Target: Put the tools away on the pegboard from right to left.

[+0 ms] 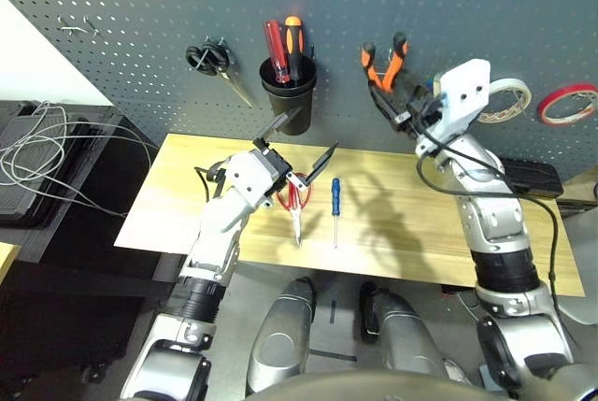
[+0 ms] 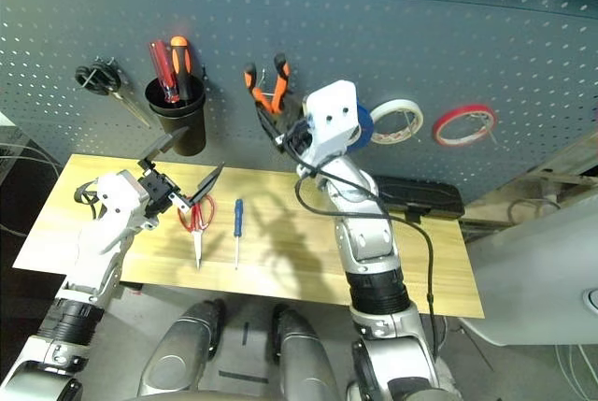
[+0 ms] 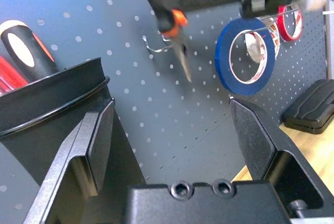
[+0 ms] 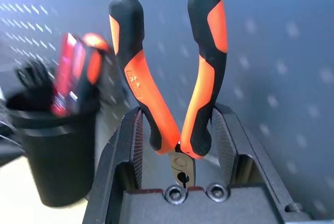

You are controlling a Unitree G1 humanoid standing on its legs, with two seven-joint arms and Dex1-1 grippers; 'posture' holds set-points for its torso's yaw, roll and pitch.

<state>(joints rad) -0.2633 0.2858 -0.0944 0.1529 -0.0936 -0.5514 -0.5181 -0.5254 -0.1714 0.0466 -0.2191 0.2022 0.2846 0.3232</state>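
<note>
The pliers' jaws point(image 3: 182, 59) hang below the hook's opening, so the robot's right gripper should first lift the pliers higher and then lower them jaws-down into the metal hook point(image 3: 157, 46).
My right gripper point(image 1: 400, 109) is shut on the orange-and-black pliers point(image 1: 381, 66), held handles-up against the pegboard point(image 1: 140, 8) close to a metal hook point(image 3: 158, 46). In the right wrist view the pliers point(image 4: 172, 93) sit clamped between both fingers. The blue tape ring point(image 3: 220, 59) hangs on the board just right of them. On the wooden table point(image 1: 402, 242) lie the red-handled scissors point(image 1: 294, 200) and, to their right, the small blue-handled screwdriver point(image 1: 335, 203). My left gripper point(image 1: 304, 139) hovers open in front of the black cup, holding nothing.
A black cup point(image 1: 288, 88) on the board holds a red and an orange screwdriver. Black scissors point(image 1: 215, 57) hang left of it. White tape point(image 1: 512, 97) and red tape point(image 1: 567, 102) hang far right. A black box point(image 1: 534, 179) lies at the table's right rear; cables point(image 1: 37, 153) lie off its left side.
</note>
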